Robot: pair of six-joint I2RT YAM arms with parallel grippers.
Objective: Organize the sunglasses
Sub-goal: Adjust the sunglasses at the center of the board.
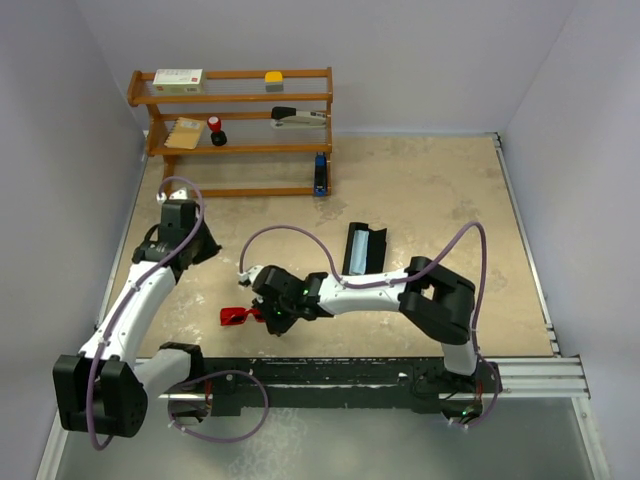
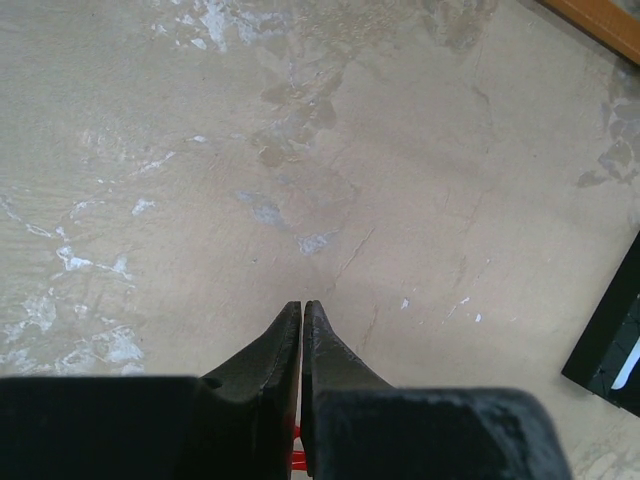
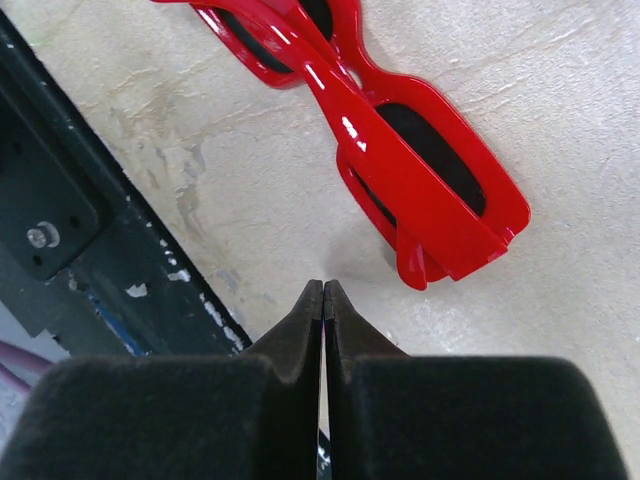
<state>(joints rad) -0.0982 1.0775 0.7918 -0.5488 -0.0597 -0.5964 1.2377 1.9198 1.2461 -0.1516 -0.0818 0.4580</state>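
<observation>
The sunglasses lie slanted (image 3: pixel 405 165) in front of the closed fingers of the robot's right gripper, so the robot should first turn the sunglasses by their near end (image 3: pixel 460 245) and then grip them across the middle.
The sunglasses (image 3: pixel 400 150) are bright red with dark lenses. They lie folded on the table just ahead and to the left of my right gripper (image 3: pixel 323 285), which is shut and holds nothing. From above, the sunglasses (image 1: pixel 234 317) show as a red patch near the front edge, partly hidden by the right gripper (image 1: pixel 263 315) beside them. My left gripper (image 1: pixel 207 250) hangs further back on the left, away from the sunglasses. In its own view the left gripper (image 2: pixel 302 305) is shut over bare table.
An open black case (image 1: pixel 363 248) lies mid-table, and its corner shows in the left wrist view as the case (image 2: pixel 612 345). A wooden shelf (image 1: pixel 232 98) with small items stands at the back left. The black mounting rail (image 3: pixel 60 200) runs close beside the right gripper.
</observation>
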